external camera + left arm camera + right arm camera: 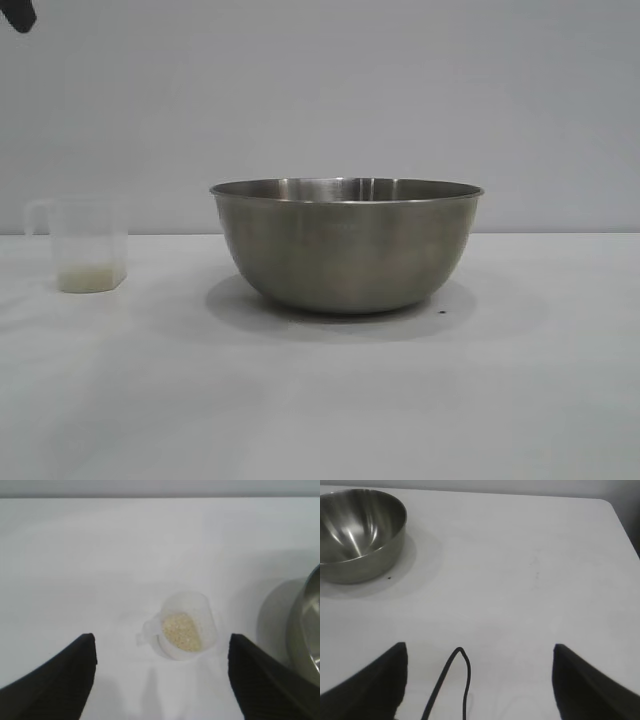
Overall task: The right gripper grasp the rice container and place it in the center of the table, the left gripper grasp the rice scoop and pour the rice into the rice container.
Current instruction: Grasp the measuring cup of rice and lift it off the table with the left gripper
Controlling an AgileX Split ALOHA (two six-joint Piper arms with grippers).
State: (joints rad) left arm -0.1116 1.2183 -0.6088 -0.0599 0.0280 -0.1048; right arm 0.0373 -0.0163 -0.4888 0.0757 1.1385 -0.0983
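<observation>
My left gripper should back away from high above the rice scoop [187,626], where it points steeply down, then level out and come in low at its upright handle [32,215].
The rice container [346,245], a large steel bowl, stands upright in the middle of the white table [320,400]; it also shows in the right wrist view [357,532] and at the edge of the left wrist view [306,625]. The rice scoop [88,245], a small clear cup with a handle, stands at the left with a thin layer of rice [90,275] in it; the left wrist view shows the scoop [186,625] and its rice [181,631] from above. My left gripper [161,645] is open and empty, high above the scoop. My right gripper [480,652] is open and empty, well away from the bowl.
A loop of black cable [452,680] shows beyond the right fingers. The table's far corner [607,502] shows in the right wrist view. A black part of the left arm [18,14] sits at the exterior view's top left corner.
</observation>
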